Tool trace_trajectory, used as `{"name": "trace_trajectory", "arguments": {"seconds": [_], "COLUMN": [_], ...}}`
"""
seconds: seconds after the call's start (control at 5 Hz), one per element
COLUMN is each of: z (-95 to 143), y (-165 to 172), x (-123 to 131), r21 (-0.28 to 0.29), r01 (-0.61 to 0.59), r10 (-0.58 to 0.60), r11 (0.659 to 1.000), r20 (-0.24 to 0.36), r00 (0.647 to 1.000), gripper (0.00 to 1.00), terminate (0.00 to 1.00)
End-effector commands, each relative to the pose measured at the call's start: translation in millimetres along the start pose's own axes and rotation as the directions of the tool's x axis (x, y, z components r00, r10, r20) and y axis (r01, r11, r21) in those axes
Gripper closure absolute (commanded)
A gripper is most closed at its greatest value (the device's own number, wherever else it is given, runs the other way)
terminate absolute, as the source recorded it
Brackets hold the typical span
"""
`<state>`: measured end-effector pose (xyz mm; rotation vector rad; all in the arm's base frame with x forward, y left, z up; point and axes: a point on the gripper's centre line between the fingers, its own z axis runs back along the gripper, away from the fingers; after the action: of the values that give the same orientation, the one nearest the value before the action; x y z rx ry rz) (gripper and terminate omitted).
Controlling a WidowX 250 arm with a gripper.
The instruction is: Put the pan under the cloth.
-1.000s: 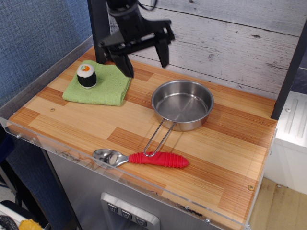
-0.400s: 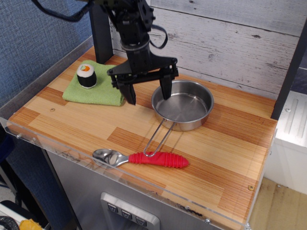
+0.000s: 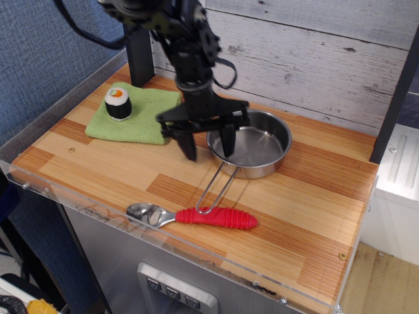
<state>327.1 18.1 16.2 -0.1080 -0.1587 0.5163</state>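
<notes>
I expect the pan (image 3: 253, 145) to come free and leave the red-handled spoon still when I lift the pan, because the wire-loop handle's tip (image 3: 205, 210) lies over that spoon.
The shiny steel pan (image 3: 255, 147) sits on the wooden table, its wire-loop handle (image 3: 215, 190) pointing toward the front. The light green cloth (image 3: 137, 111) lies flat at the back left with a sushi roll toy (image 3: 118, 103) standing on it. My gripper (image 3: 209, 147) is open and low over the pan's left rim. One finger (image 3: 228, 142) is inside the pan and the other finger (image 3: 188, 147) is outside it, above the table. It holds nothing.
A red-handled metal spoon (image 3: 196, 216) lies near the front edge, just below the pan handle's tip. A clear plastic lip runs along the table's front edge. A plank wall stands behind, and a dark post (image 3: 139, 55) rises at the back left.
My gripper has moved from above the cloth's right edge down and to the right, and now straddles the pan's left rim. The pan, cloth and spoon have not moved.
</notes>
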Motion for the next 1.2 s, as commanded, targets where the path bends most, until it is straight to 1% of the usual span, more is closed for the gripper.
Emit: {"name": "trace_trajectory", "arguments": {"seconds": [0.0,0.4,0.6,0.8,1.0], "z": [5,9,15,30,54], "y": [5,8,6,7,14], "x": [-4,-9,-11,-8,-2], "r21": [-0.004,-0.008,-0.024,-0.042,-0.073], "r01": [0.024,0.025,0.034,0.031,-0.006], "r10": [-0.024,-0.025,-0.033,-0.027,0.012], "r11": [1.000,1.000,0.999,0.999,0.997], "r20": [0.048,0.055,0.054,0.083,0.094], "r00": [0.999,0.998,0.998,0.996,0.996], "gripper": [1.00,1.00,1.00,1.00,1.00], "terminate": [0.00,0.00,0.00,0.00,0.00]}}
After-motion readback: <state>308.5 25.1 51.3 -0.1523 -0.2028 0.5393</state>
